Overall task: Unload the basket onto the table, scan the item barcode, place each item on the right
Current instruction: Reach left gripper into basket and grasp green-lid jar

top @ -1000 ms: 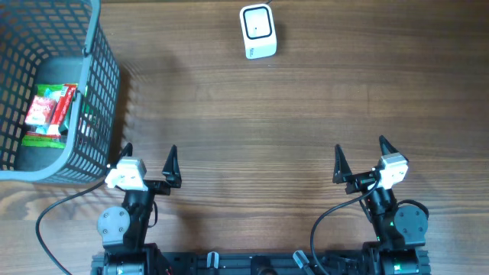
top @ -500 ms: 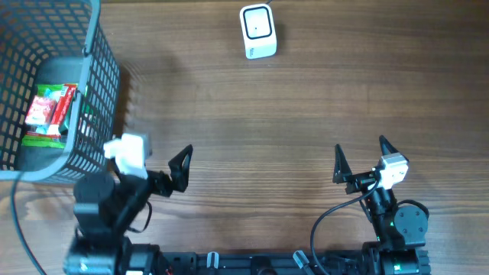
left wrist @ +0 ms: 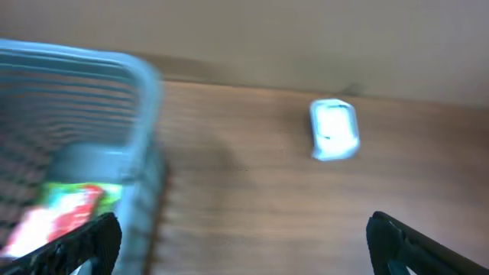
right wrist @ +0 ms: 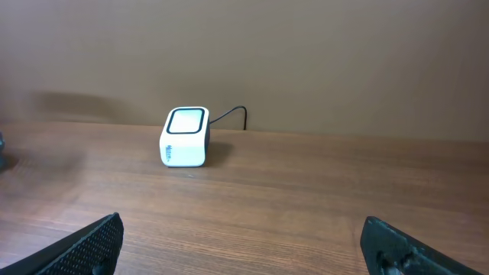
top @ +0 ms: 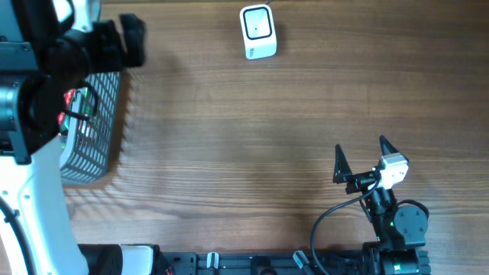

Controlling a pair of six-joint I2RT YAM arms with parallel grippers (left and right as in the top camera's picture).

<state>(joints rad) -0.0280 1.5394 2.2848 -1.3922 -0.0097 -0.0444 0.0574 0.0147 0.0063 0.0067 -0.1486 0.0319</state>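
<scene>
The grey basket's rim (top: pixel 116 95) is below my open, empty left gripper, so I should keep reaching down inside the basket (top: pixel 81 108) until my fingers close around an item.
The items, packets and a green-lidded jar, lie inside the grey plastic basket (left wrist: pixel 114 69) at the table's left; in the overhead view only a sliver of them (top: pixel 72 103) shows past my left arm (top: pixel 38 84). The white barcode scanner (top: pixel 257 30) stands at the far middle edge, its window facing up. My left gripper (left wrist: pixel 244 248) is raised high over the basket's right rim, open and empty. My right gripper (top: pixel 361 159) rests low at the near right, open and empty, facing the scanner (right wrist: pixel 186 136).
The left arm hides most of the basket (top: pixel 95 145) from above. A dark cable runs from the scanner's back toward the wall (right wrist: pixel 229 114). Bare wooden tabletop (top: pixel 252 137) lies between the basket, the scanner and the right gripper.
My left arm has risen from its rest spot at the near left and swung up and away over the basket, still open. The right arm has not moved.
</scene>
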